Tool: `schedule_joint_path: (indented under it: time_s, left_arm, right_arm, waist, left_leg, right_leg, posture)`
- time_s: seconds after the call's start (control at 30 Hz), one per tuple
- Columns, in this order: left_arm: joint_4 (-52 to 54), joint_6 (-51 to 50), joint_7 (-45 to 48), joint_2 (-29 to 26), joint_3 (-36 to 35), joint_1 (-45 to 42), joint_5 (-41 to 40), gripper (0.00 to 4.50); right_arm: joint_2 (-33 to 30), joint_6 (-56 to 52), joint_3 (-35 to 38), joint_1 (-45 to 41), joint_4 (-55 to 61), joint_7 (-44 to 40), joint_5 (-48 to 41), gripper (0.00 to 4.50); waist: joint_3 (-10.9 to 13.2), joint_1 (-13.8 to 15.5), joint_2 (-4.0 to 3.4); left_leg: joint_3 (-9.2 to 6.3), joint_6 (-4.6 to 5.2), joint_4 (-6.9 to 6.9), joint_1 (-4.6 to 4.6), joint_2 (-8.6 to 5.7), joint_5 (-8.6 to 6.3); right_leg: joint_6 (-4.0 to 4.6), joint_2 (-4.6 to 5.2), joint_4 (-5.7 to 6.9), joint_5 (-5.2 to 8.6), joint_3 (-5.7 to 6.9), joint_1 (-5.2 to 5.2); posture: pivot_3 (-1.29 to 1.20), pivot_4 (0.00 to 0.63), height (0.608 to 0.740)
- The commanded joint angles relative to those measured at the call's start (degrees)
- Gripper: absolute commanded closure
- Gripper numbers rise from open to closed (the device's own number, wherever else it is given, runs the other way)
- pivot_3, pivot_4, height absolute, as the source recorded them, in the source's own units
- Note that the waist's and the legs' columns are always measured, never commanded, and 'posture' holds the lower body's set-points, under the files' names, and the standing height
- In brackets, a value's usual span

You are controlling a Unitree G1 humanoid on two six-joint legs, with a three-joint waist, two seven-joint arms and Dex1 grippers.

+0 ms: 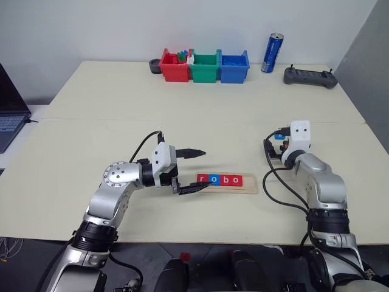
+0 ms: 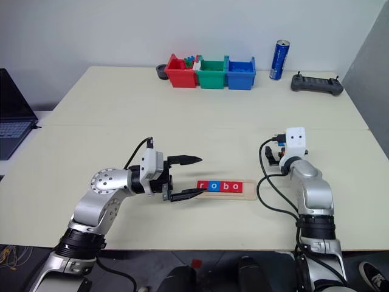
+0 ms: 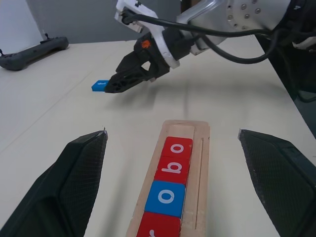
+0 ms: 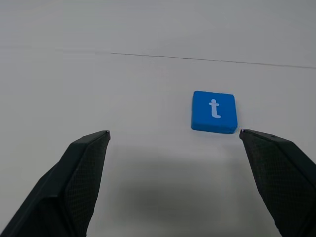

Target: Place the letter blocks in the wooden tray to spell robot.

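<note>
I can see the blue t block (image 4: 214,112) lying free and square to my right gripper's open fingers, so I should keep moving in until they straddle its sides (image 4: 235,113), then close them.
The wooden tray (image 1: 249,183) lies near the table's front edge. It holds a red r (image 1: 202,179), a blue o (image 1: 214,179), a red b (image 1: 225,180) and a red o (image 1: 236,180) in a row. Its right end is bare wood (image 3: 180,131). My left gripper (image 1: 206,168) points right at the tray's left end, open, with one finger on each side of the r and nothing held. A blue t block (image 4: 214,112) lies flat on the table to the right of the tray. My right gripper (image 4: 174,132) hovers just short of it, open and empty.
Red (image 1: 172,67), green (image 1: 205,68) and blue (image 1: 234,68) plastic bins stand at the back centre, with a black ring (image 1: 155,64) to their left. A blue can (image 1: 272,53) and a black controller (image 1: 310,76) are at the back right. A laptop (image 1: 9,115) sits at the far left.
</note>
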State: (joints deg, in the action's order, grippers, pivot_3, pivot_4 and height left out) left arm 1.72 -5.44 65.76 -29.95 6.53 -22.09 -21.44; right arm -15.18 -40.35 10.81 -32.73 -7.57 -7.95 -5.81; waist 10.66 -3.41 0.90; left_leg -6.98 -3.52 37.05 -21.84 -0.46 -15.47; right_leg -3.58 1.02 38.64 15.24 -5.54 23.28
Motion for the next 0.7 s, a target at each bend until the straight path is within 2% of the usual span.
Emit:
schedule_joint_path:
  time_s: [0.03, 0.4, 0.7]
  left_arm:
    - [1.1, 1.12, 0.11, -0.07, -0.63, -0.39, -0.16, 0.0]
    - [2.45, 0.57, -0.48, -0.66, -1.05, 0.62, -0.24, 0.0]
    - [3.81, 0.02, -0.75, -1.29, -1.29, 1.75, -0.43, 0.0]
  right_arm:
    - [-0.65, 3.97, 1.55, -3.66, -4.4, 1.1, -0.3, 0.03]
    - [-0.66, 11.14, 1.01, -12.4, -21.5, 0.75, -0.44, 0.03]
    - [-0.49, 12.51, 0.95, -13.8, -26.27, 2.03, -0.49, 0.03]
  waist:
    - [0.0, -0.04, 0.0]
    - [0.0, -1.11, 0.0]
    - [0.0, -1.43, -0.01]
  left_leg:
    - [0.0, 0.0, 0.0, 0.0, 0.0, 0.0]
    - [0.0, 0.01, -0.01, 0.01, 0.01, 0.0]
    - [-0.01, 0.01, -0.01, 0.01, 0.02, 0.0]
  right_leg:
    - [0.0, 0.0, 0.0, 0.0, 0.0, 0.0]
    - [0.0, -0.02, 0.04, 0.0, -0.01, 0.0]
    - [0.0, -0.02, 0.07, 0.0, -0.01, 0.01]
  posture:
    - [0.0, 0.15, 0.74]
    - [0.0, 0.15, 0.74]
    - [0.0, 0.15, 0.74]
